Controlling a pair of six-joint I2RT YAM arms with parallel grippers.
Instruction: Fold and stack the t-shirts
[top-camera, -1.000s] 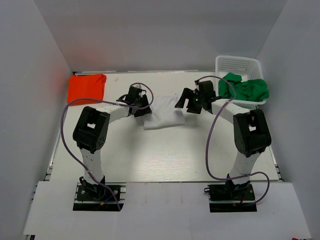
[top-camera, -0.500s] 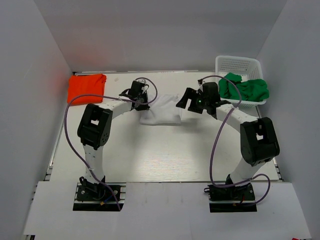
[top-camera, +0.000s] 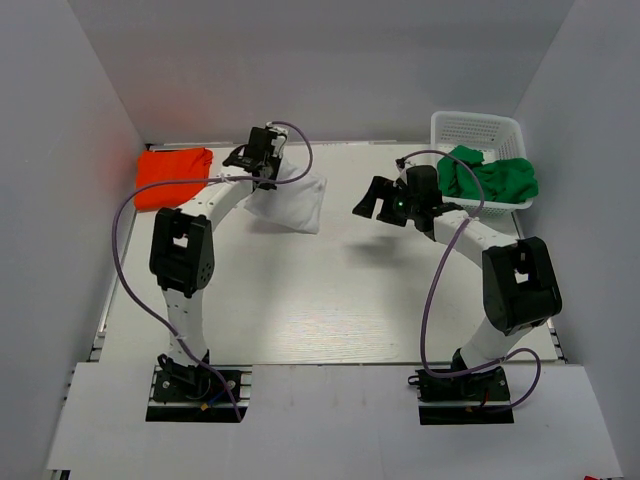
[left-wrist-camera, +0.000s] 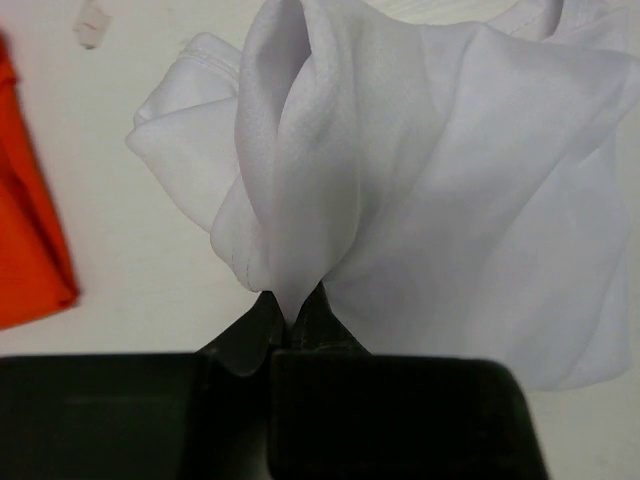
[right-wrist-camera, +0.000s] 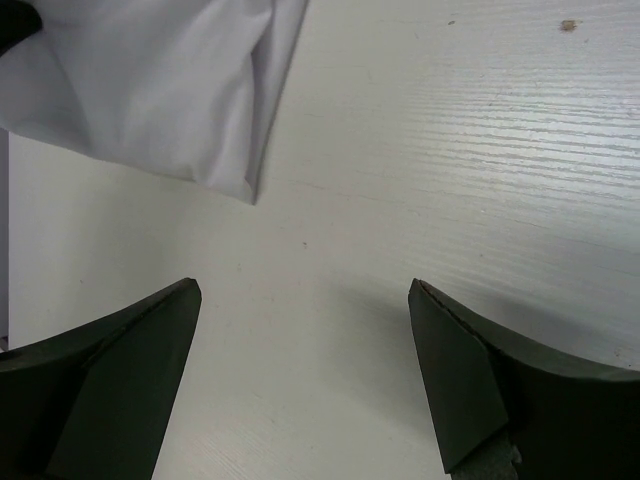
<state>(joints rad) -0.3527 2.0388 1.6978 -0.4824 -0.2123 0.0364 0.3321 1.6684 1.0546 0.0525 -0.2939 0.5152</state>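
Observation:
The white t-shirt (top-camera: 297, 203) is hanging folded next to the orange t-shirt, which is flat and clear. The robot's left gripper should go on carrying the white t-shirt until it covers the orange t-shirt (top-camera: 172, 178), and then let go.
The folded white t-shirt (top-camera: 291, 205) hangs bunched from my left gripper (top-camera: 268, 178), which is shut on its upper edge and holds it above the table's back left. In the left wrist view the cloth (left-wrist-camera: 450, 200) is pinched between the closed fingertips of the gripper (left-wrist-camera: 293, 305). The folded orange t-shirt (top-camera: 173, 176) lies flat at the back left corner, just left of the gripper, its edge (left-wrist-camera: 25, 250) visible. The green t-shirt (top-camera: 490, 178) lies crumpled in the basket. My right gripper (top-camera: 373, 201) is open and empty over bare table, to the right of the white shirt (right-wrist-camera: 160, 90).
A white mesh basket (top-camera: 478, 128) stands at the back right corner, holding the green shirt. White walls enclose the table (top-camera: 330, 300) on the left, back and right. Purple cables loop off both arms.
My left gripper shut on the white t-shirt's left edge, then lifted and carried it back and left toward the orange shirt. The right gripper stayed open, almost in place.

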